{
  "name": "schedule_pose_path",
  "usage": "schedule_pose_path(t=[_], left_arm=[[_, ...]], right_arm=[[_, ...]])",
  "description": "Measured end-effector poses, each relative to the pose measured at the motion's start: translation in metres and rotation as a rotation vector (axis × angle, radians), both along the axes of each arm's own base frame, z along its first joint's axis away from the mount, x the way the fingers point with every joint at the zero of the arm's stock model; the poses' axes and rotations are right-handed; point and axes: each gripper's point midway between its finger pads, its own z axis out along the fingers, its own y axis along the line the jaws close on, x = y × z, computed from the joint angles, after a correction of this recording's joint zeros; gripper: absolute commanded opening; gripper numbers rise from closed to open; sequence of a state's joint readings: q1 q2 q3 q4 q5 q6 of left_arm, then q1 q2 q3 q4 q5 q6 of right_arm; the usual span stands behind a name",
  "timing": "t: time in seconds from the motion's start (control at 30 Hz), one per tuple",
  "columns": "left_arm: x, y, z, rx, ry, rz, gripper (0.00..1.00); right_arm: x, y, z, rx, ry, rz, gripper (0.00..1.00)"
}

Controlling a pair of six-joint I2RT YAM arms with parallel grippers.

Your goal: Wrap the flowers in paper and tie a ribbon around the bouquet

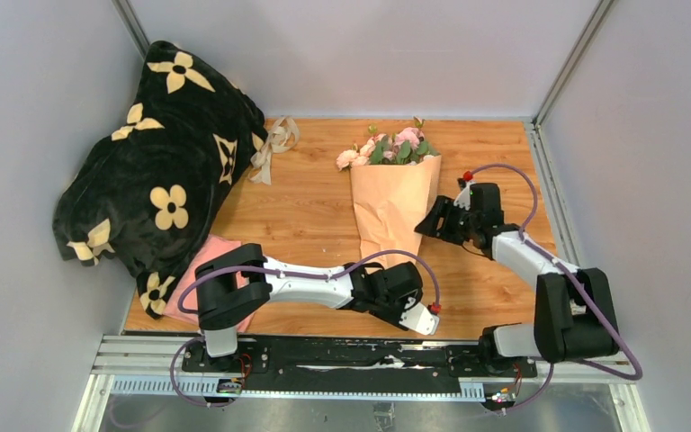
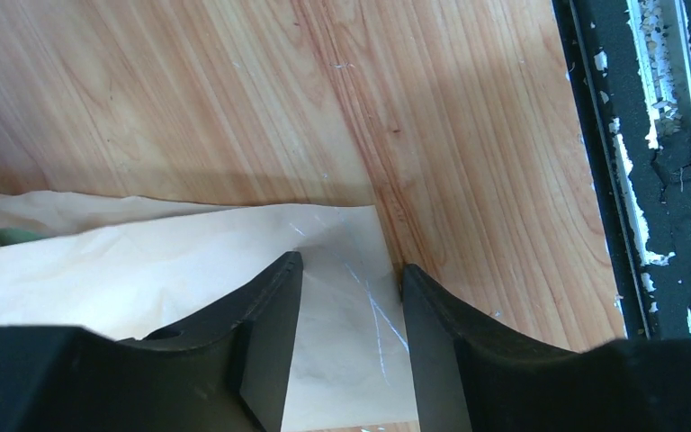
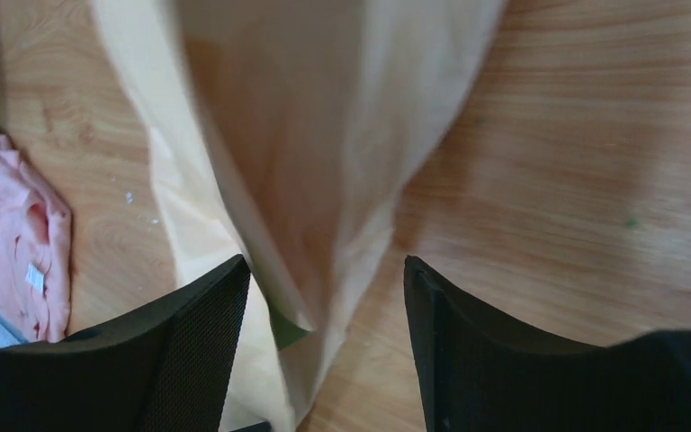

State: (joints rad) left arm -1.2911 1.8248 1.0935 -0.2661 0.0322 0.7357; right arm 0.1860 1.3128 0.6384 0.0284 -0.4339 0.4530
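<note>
The paper's edges gape apart (image 3: 306, 234) at the open fingers of my right gripper, so next my right gripper pinches the edges (image 3: 295, 317) together before my left gripper gets the ribbon.
The bouquet lies mid-table, its pink and cream flowers (image 1: 392, 148) pointing to the far side out of a cone of peach-orange paper (image 1: 394, 202). My left gripper (image 2: 349, 267) stands over the cone's narrow near end. Its jaws are partly apart, with flat paper (image 2: 189, 261) under and between them. My right gripper (image 1: 434, 222) sits at the cone's right edge and is wide open. In the right wrist view a loose fold of paper (image 3: 306, 135) hangs between its fingers (image 3: 207, 342), showing a bit of greenery inside. The cream ribbon (image 1: 273, 147) lies bunched at the far left, untouched.
A black blanket with cream flower prints (image 1: 162, 189) is heaped on the left side. A pink cloth with a white label (image 3: 18, 243) lies near the left arm's base. The black mounting rail (image 2: 675, 180) runs along the near table edge. Grey walls enclose the table.
</note>
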Motion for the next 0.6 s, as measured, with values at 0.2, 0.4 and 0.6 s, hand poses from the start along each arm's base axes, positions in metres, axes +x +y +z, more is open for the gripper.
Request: schedule_pose_path(t=[0.2, 0.4, 0.6], left_arm=[[0.000, 0.000, 0.000, 0.000, -0.004, -0.010, 0.51], [0.000, 0.000, 0.000, 0.000, -0.005, -0.017, 0.51], [0.000, 0.000, 0.000, 0.001, -0.007, -0.024, 0.51]], right_arm=[[-0.003, -0.009, -0.042, 0.063, 0.169, -0.003, 0.68], [0.012, 0.012, -0.040, 0.188, 0.147, 0.058, 0.69], [0.024, 0.021, -0.042, 0.244, 0.121, 0.067, 0.52]])
